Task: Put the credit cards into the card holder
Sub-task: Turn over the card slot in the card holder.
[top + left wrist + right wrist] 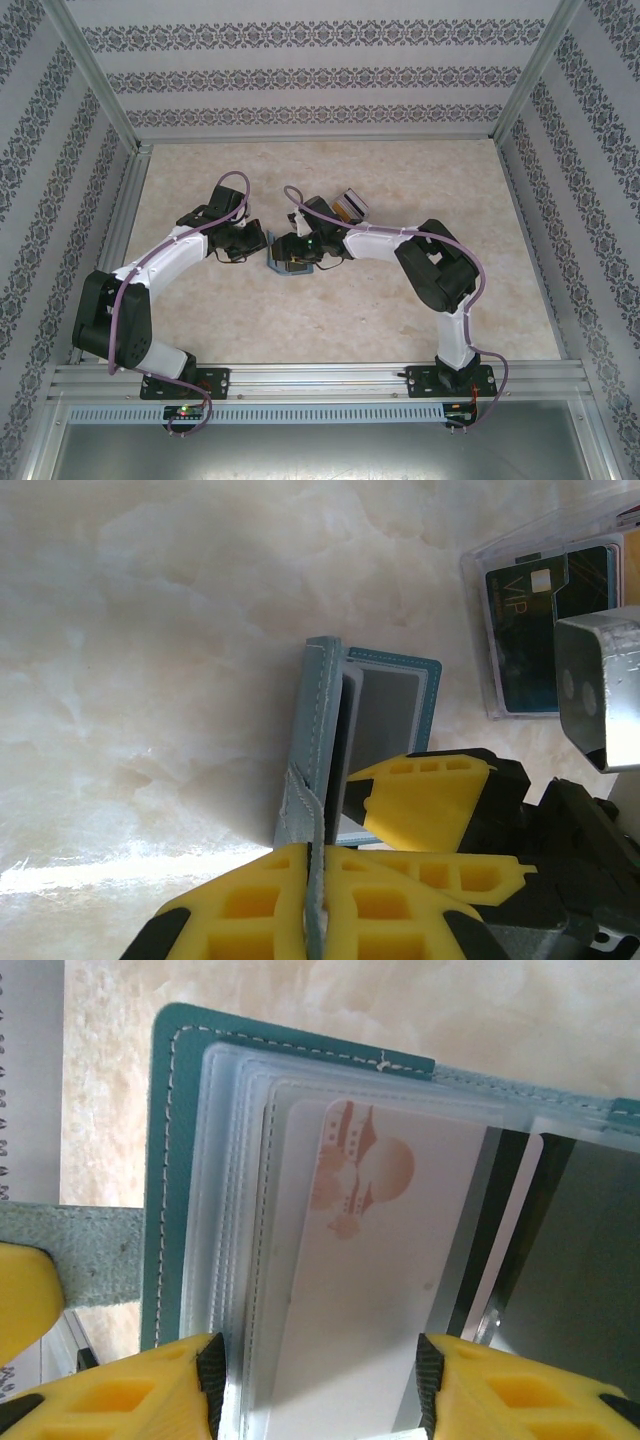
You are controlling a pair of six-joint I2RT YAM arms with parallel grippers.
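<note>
I should turn the sleeve with the white credit card (365,1260) onto the holder's flat side (580,1245) with my right gripper first, because the sleeve leans against the raised cover.
The teal card holder (289,264) lies open at mid-table, its clear sleeves fanned out (230,1210). My left gripper (322,855) is shut on the holder's grey-blue strap tab (305,810) and holds the cover (318,720) on edge. My right gripper (320,1385) hovers open right over the sleeves. A white credit card with a reddish print (380,1260) sits in a sleeve between its jaws, with a gap at the left pad. More credit cards, one dark with "VIP" (530,630), stand in a clear tray.
The clear slanted tray (349,205) sits just behind the right gripper (296,250), close to the card holder. The left gripper (258,248) is next to the holder's left side. Patterned walls and metal rails bound the marble tabletop (420,180).
</note>
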